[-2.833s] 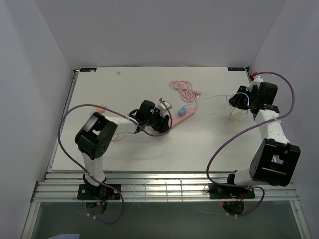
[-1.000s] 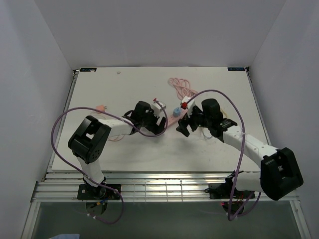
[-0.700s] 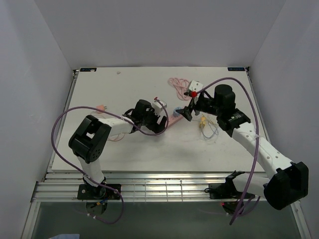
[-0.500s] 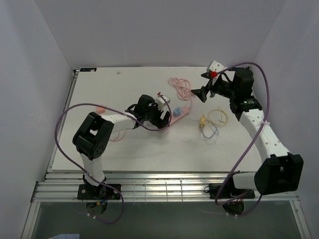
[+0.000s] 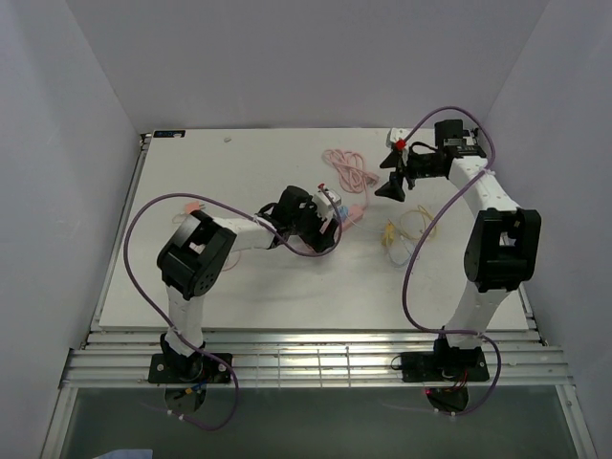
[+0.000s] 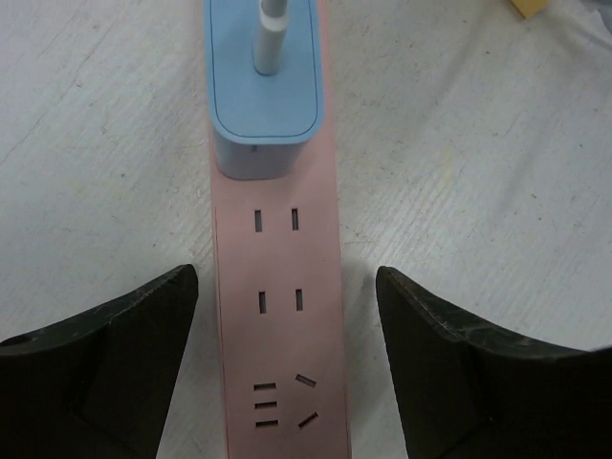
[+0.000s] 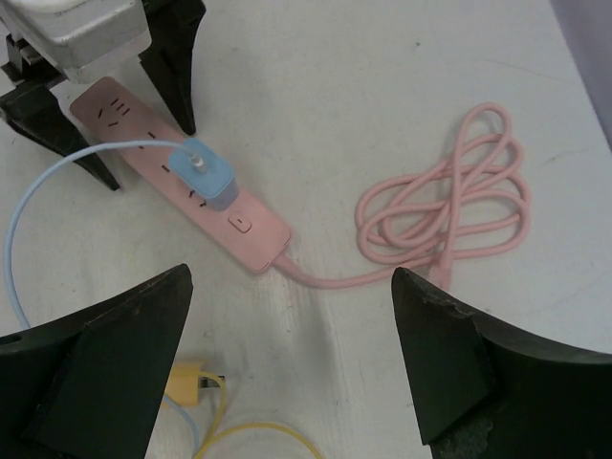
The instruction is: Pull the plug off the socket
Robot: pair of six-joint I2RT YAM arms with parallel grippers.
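Observation:
The thin blue cable [image 7: 44, 179] curves loosely from the top of the plug [image 7: 199, 163], so it will stay attached and follow along when I pull.
The socket [image 6: 277, 316] is a long pink power strip lying flat on the white table [image 5: 239, 172]. A light blue plug [image 6: 266, 96] with a white cable stem sits in it. My left gripper [image 6: 287, 277] is open and low, straddling the strip's free end with a gap on both sides. From the right wrist view I look down on the socket [image 7: 182, 186], the plug [image 7: 206, 177] and the left gripper's fingers [image 7: 172, 57]. My right gripper [image 7: 292, 277] is open, empty, and raised at the back right [image 5: 392, 177].
The strip's pink cord lies coiled [image 7: 459, 206] behind it. A yellow cable with a yellow connector [image 7: 186, 381] lies right of the strip [image 5: 406, 229]. A thin blue cable [image 7: 29, 210] arcs away from the plug. White walls enclose the table.
The right arm has swung left from the far right towards the strip. The left gripper has shifted a little to the right along the strip.

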